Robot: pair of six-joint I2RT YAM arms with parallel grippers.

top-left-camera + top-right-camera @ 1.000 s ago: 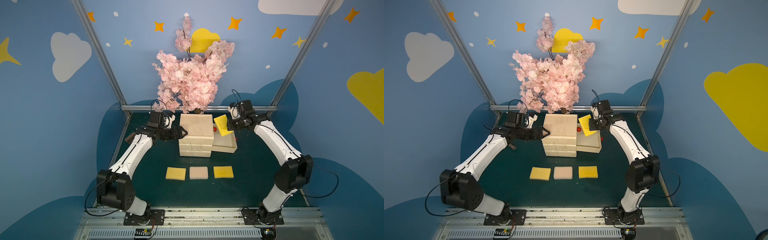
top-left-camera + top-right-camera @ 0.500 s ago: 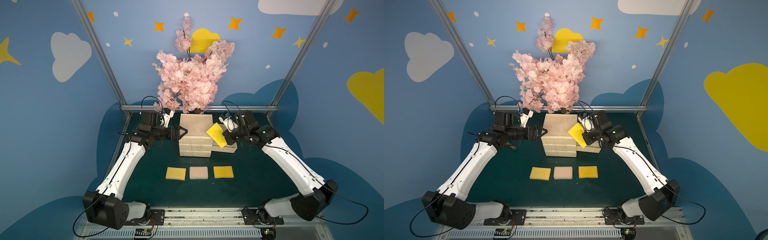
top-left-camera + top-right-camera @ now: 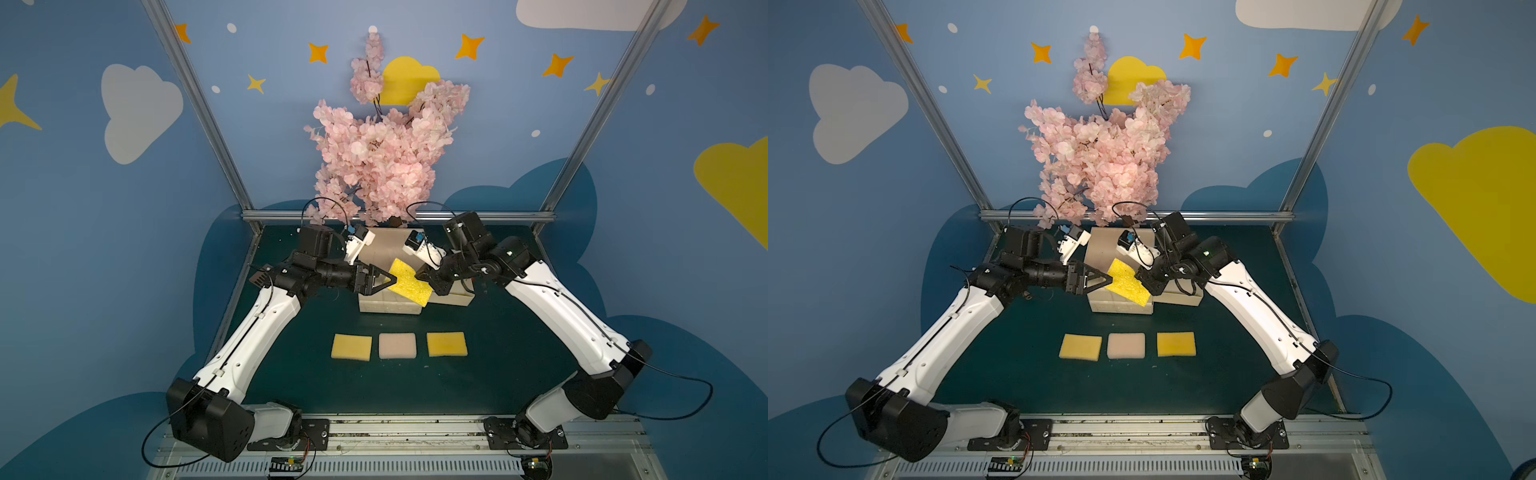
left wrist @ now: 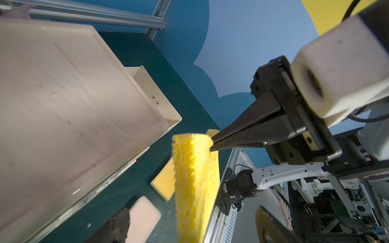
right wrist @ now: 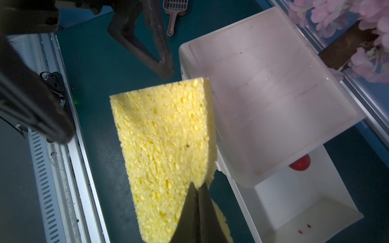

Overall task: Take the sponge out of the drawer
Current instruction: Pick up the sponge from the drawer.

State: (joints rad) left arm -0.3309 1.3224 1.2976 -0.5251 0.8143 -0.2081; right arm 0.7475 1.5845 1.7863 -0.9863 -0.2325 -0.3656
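Observation:
My right gripper is closed on the middle of the sponge's long edge [image 3: 420, 281], so my left gripper should first grip the left end [image 3: 394, 277]. Then my right gripper should open and back toward the drawer.
A bright yellow porous sponge [image 3: 405, 282] [image 3: 1128, 282] hangs in the air over the front of the white drawer cabinet [image 3: 388, 307]. My right gripper [image 3: 422, 276] [image 5: 197, 189] is shut on the middle of one long edge of it. My left gripper [image 3: 390, 280] [image 4: 194, 227] is open, and its two fingers straddle the sponge's [image 4: 195, 178] left end with a gap on each side. The drawer [image 3: 455, 297] [image 5: 294, 210] stands pulled out to the cabinet's right, behind the right gripper.
Three flat sponges lie in a row in front of the cabinet: yellow [image 3: 351, 347], pink [image 3: 397, 345], yellow [image 3: 447, 344]. A red ball [image 5: 300, 165] lies in the drawer. A pink blossom tree [image 3: 382, 158] stands behind. A pink scoop [image 5: 174, 12] lies on the mat.
My right arm has carried the sponge left and down from above the drawer to the cabinet's front. My left gripper has moved right until its fingers stand around the sponge's end.

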